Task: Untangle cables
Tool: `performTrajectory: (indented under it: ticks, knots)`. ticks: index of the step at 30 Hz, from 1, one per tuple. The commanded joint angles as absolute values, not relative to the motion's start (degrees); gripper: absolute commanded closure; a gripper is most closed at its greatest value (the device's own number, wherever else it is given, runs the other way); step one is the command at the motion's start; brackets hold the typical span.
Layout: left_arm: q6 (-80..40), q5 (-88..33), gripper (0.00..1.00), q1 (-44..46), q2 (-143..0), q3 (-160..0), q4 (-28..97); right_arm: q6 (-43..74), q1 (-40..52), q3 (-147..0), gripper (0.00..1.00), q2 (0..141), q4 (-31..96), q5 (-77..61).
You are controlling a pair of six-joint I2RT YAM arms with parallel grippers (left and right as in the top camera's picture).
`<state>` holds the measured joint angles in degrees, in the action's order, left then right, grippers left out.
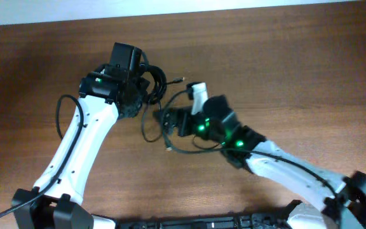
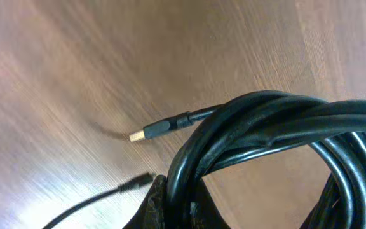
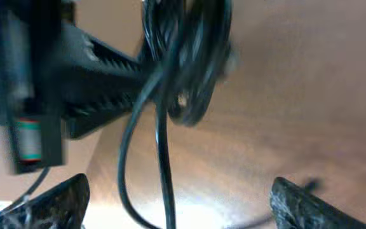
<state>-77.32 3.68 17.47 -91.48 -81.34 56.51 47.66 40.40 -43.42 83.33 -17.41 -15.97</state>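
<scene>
The whole coiled bunch (image 1: 157,84) is clamped in my left gripper, so next my right gripper grabs the hanging strands (image 3: 164,156) before both grippers pull apart to spread the loops.
The cables are thin black cords. My left gripper (image 1: 142,94) is shut on a coiled bunch of them (image 1: 157,81) and holds it near the table's middle. In the left wrist view the jaws (image 2: 182,205) clamp the coil (image 2: 265,124). A gold-tipped plug (image 2: 140,135) sticks out of the coil, and a second black plug (image 2: 140,182) lies on the wood beyond. My right gripper (image 1: 164,118) is open just right of the bunch. In the right wrist view its fingers (image 3: 189,205) straddle two hanging strands (image 3: 164,166) without touching them. Loose loops (image 1: 150,130) trail on the table.
The brown wooden table (image 1: 284,70) fills the view. A white strip runs along its far edge (image 1: 297,3). The left gripper's black body (image 3: 75,70) is close in front of the right wrist camera. The right arm's white link (image 1: 297,168) stretches to the lower right.
</scene>
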Motion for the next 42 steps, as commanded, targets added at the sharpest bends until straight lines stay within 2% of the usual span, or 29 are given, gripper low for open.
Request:
performTrajectory:
  ticks: [1,5,7,9,12,14,15,18,20,22,27,35,36,39,41,42]
  knots:
    - [-85.5,-1.0,1.0,17.3,-89.6,-82.3,56.8,49.8,44.1,-43.9,0.07,88.0,-23.4,-9.0]
    - [-86.3,1.0,1.0,17.2,-89.6,-82.3,58.0,49.8,47.6,-43.9,0.07,88.8,-26.0,-10.1]
    - [-87.5,0.6,1.0,17.3,-89.6,-82.3,58.0,49.8,49.0,-43.9,0.15,89.2,-24.9,-8.3]
    - [-87.4,-0.7,1.0,17.3,-89.6,-82.3,58.1,49.8,49.2,-43.9,0.48,89.9,-22.4,-4.0]
    - [-86.0,3.3,1.0,17.2,-89.6,-82.3,61.2,49.6,48.4,-43.9,0.85,89.6,-18.6,-0.2]
    - [-77.3,8.4,1.0,16.9,-89.6,-82.3,61.8,45.5,46.7,-43.9,0.96,87.5,-16.5,-4.5]
    - [-65.6,11.5,1.0,16.4,-89.6,-82.3,61.0,43.7,45.3,-43.9,0.96,85.6,-14.6,-7.9]
    - [-47.7,16.1,1.0,16.4,-89.6,-82.3,57.2,41.8,40.5,-43.9,0.96,78.3,-6.7,-19.2]
    - [-40.1,15.9,1.0,16.7,-89.6,-82.3,54.8,41.8,36.8,-43.9,0.96,73.6,-5.4,-27.9]
    - [-38.7,15.8,1.0,17.6,-89.6,-82.3,54.1,42.0,34.8,-43.9,0.96,71.0,-6.4,-31.0]
    - [-26.6,11.8,1.0,24.7,-89.6,-82.3,49.1,42.0,34.4,-43.9,0.96,72.2,-10.7,-22.5]
    - [-20.9,6.4,1.0,29.6,-88.8,-82.3,50.8,42.3,34.3,-43.9,0.96,77.1,-12.4,-6.8]
    - [-18.4,4.6,1.0,29.6,-87.9,-82.3,51.4,42.5,34.0,-43.9,0.96,77.4,-12.6,-5.5]
    - [-4.0,-11.8,1.0,29.6,-85.0,-82.3,51.6,42.5,33.3,-43.9,0.95,80.1,-14.0,-5.3]
    - [0.7,-20.1,1.0,29.6,-84.5,-82.3,51.9,42.4,33.3,-43.9,0.88,81.1,-14.3,-5.4]
    - [3.7,-21.7,1.0,29.1,-84.5,-82.3,53.1,42.4,32.4,-43.9,0.52,80.3,-14.1,-6.7]
